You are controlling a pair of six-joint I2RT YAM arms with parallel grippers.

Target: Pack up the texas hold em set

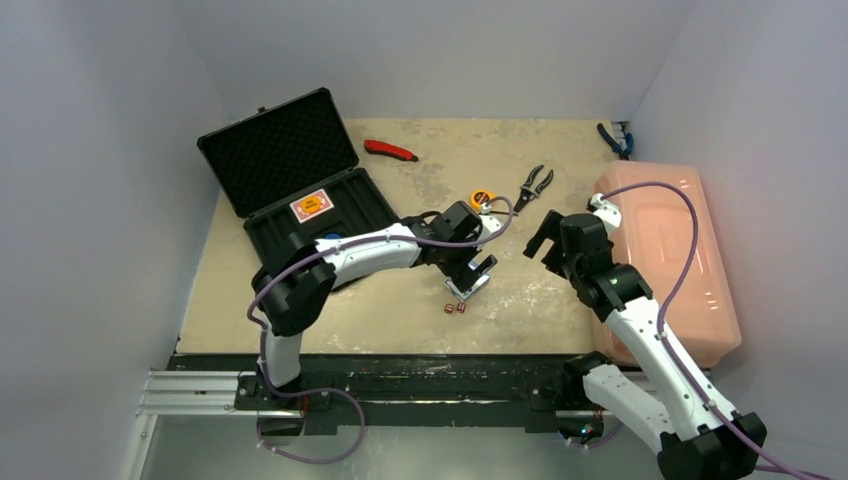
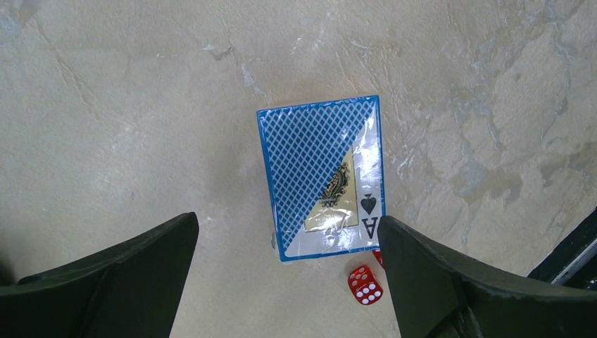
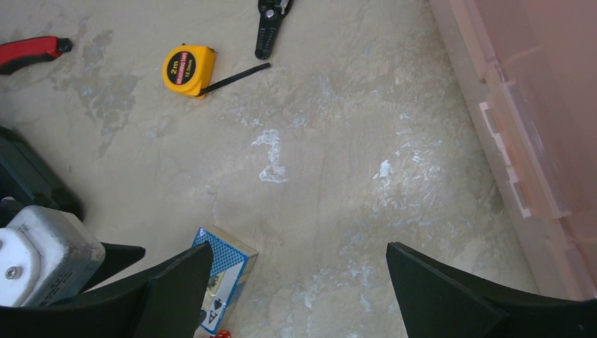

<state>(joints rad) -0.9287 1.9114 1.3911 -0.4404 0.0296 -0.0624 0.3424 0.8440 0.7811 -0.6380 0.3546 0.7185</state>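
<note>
My left gripper keeps lowering until its open fingers, lined up with the blue card deck's long sides, are on either side of the deck, then close.
The black briefcase lies open at the back left, foam lid up, with a red card deck in its base. A blue card deck lies flat on the table, also seen in the right wrist view. Two tiny red dice sit by its near corner; one die shows fully, the other is half hidden behind a finger. My left gripper hovers open above the deck, its fingers either side of the deck's near end. My right gripper hangs open over bare table.
A large pink bin fills the right side. A yellow tape measure, black pliers and a red-handled cutter lie toward the back. Blue-handled pliers rest in the far right corner.
</note>
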